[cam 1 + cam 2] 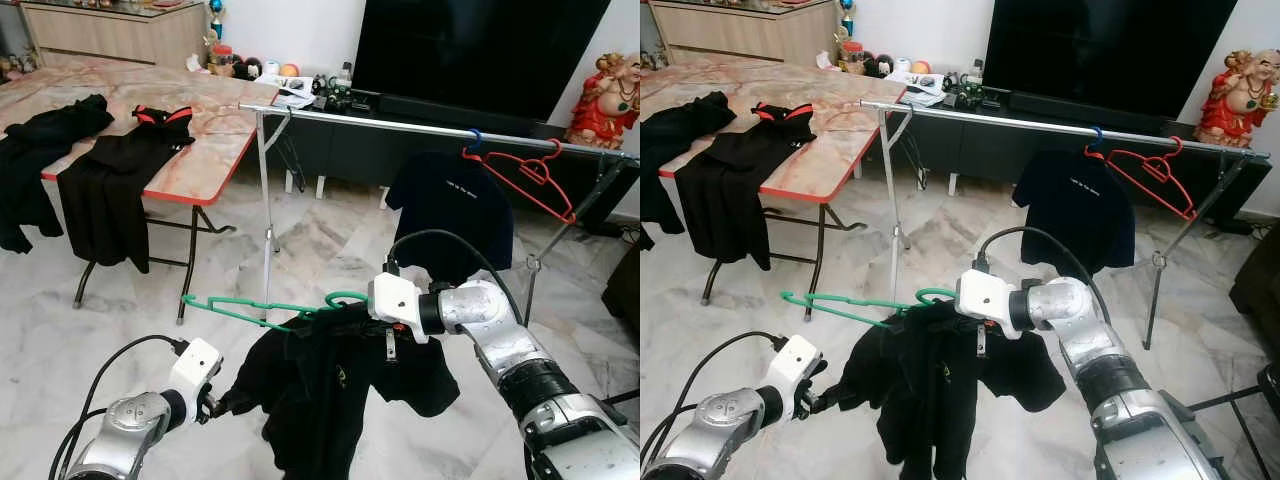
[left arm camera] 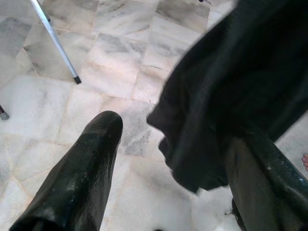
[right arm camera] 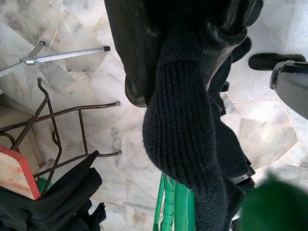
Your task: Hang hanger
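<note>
The green hanger (image 1: 236, 303) goes into the black shirt's collar (image 1: 342, 318), so the hanger will come along when the robot carries the shirt by its collar.
A green hanger (image 1: 240, 305) hangs level above the floor with a black shirt (image 1: 330, 390) draped from its hook end. My right gripper (image 1: 350, 305) is shut at the hanger's neck, its fingers buried in the shirt's collar (image 3: 183, 134); the green hanger (image 3: 175, 202) runs just below. My left gripper (image 1: 222, 403) is low at the left beside the shirt's sleeve. It is open, and the sleeve cloth (image 2: 231, 96) lies against one finger while the other finger (image 2: 86, 163) stands free. The silver clothes rail (image 1: 400, 125) crosses ahead.
On the rail hang a red hanger (image 1: 520, 180) and a dark t-shirt (image 1: 450, 210). A folding table (image 1: 200, 170) with black clothes (image 1: 110, 190) stands to the left. The rail's leg (image 1: 265, 230) rises just behind the green hanger. Marble floor lies between.
</note>
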You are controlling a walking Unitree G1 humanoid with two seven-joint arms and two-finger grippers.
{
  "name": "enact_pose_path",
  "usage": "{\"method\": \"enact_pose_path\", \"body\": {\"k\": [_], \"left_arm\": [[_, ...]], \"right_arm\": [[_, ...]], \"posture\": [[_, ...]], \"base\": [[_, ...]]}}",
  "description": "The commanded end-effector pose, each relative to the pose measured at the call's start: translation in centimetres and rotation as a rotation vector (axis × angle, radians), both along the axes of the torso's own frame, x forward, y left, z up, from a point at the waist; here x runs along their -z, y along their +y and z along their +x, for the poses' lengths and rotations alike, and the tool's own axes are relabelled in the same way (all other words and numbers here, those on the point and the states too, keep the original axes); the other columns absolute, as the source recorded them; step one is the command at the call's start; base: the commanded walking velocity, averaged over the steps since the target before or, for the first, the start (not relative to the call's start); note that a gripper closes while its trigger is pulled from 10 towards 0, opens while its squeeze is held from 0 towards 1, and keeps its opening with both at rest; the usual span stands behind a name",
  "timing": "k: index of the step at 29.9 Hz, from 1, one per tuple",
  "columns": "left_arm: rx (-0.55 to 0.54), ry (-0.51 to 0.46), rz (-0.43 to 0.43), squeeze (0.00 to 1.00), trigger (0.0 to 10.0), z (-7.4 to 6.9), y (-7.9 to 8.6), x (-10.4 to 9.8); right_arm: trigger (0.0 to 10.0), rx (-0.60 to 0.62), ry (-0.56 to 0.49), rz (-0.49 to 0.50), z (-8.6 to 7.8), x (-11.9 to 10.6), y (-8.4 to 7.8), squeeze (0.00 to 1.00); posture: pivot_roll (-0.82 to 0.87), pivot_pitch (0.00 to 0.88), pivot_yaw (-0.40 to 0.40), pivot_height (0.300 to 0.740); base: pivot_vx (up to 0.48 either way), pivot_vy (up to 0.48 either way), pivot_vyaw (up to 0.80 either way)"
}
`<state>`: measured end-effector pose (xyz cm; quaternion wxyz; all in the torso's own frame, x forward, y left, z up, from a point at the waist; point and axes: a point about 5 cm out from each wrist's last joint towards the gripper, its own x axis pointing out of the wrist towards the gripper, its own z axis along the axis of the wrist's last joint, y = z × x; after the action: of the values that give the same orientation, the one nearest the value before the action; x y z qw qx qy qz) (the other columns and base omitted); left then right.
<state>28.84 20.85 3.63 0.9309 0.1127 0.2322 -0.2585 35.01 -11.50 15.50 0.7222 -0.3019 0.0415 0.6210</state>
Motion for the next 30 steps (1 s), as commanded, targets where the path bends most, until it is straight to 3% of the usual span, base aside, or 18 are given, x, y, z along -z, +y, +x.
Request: {"method": "enact_pose_path", "body": {"k": [1, 11, 12, 14, 15, 30], "left_arm": [[-0.004, -0.007, -0.026, 0.00, 10.0, 0.4, -0.2, -0.3], [0.028, 0.004, -0.042, 0.00, 10.0, 0.6, -0.8, -0.3], [0.032, 0.011, -0.052, 0.00, 6.9, 0.6, -0.9, -0.2], [0.034, 0.014, -0.060, 0.00, 6.9, 0.6, -0.9, -0.2], [0.042, 0.020, -0.071, 0.00, 0.0, 0.6, -1.1, -0.2], [0.060, 0.043, -0.077, 0.00, 0.0, 0.5, -1.7, 0.1]], "right_arm": [[0.0, -0.014, -0.049, 0.038, 0.2, -1.5, 0.3, 0.00], [0.0, -0.027, -0.069, 0.073, 0.2, -2.0, 1.3, 0.00], [0.0, -0.024, -0.074, 0.075, 0.3, -2.2, 1.3, 0.00], [0.0, -0.022, -0.076, 0.078, 0.3, -2.2, 1.3, 0.00], [0.0, -0.024, -0.078, 0.082, 0.3, -2.3, 1.4, 0.00], [0.0, -0.027, -0.084, 0.099, 0.3, -2.6, 1.8, 0.00]], "posture": [[0.20, 0.000, -0.118, 0.740], [0.20, 0.000, -0.120, 0.740], [0.20, 0.000, -0.120, 0.740], [0.20, 0.000, -0.120, 0.740], [0.21, 0.000, -0.121, 0.740], [0.20, 0.000, -0.122, 0.740]], "base": [[0.000, 0.000, 0.00], [0.000, 0.000, 0.00], [0.000, 0.000, 0.00], [0.000, 0.000, 0.00], [0.000, 0.000, 0.00], [0.000, 0.000, 0.00]]}}
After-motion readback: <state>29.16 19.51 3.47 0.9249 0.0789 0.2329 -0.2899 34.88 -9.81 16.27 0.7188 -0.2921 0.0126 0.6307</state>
